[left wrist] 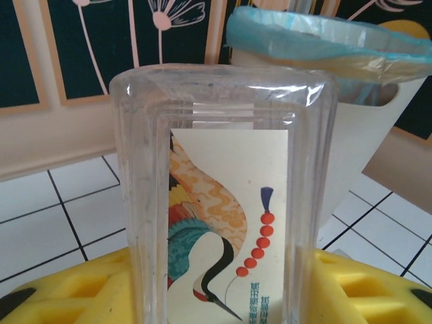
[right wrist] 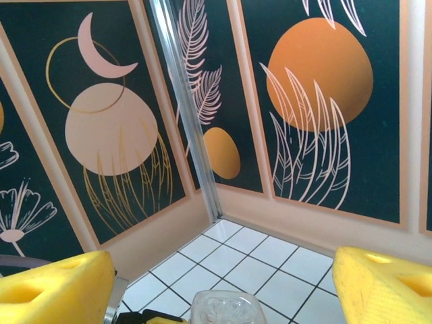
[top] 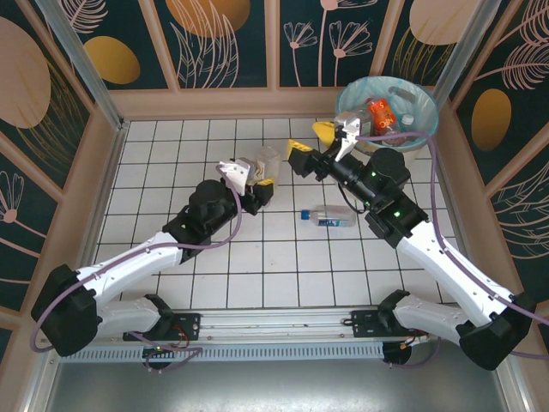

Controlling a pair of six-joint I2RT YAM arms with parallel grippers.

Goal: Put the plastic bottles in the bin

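Observation:
The clear plastic bottle [top: 268, 163] will fall over and lie in view on top when I drop it in, because bottles are already piled up in the bin [top: 383, 120].
A clear plastic bottle [left wrist: 223, 202] with a crane picture on its label stands upright between my left gripper's [left wrist: 223, 283] yellow pads [left wrist: 67, 290], which press on both its sides. From above, that gripper [top: 257, 176] holds this bottle [top: 268, 160] over the middle of the tiled floor. My right gripper [top: 311, 142] hovers just right of it, open and empty, its yellow pads [right wrist: 385, 283] wide apart. Another bottle [top: 328, 217] with a blue label lies flat on the tiles. The bin [top: 429, 129], lined with a blue-green bag, stands at the far right with an orange-labelled bottle [top: 380, 112] inside.
The bin [left wrist: 364, 142] rises close behind the held bottle in the left wrist view. Patterned walls enclose the white tiled floor [top: 171, 172] on three sides, with a metal post [right wrist: 189, 115] in the far corner. The base of a clear bottle [right wrist: 226, 310] shows below my right gripper [right wrist: 219, 283].

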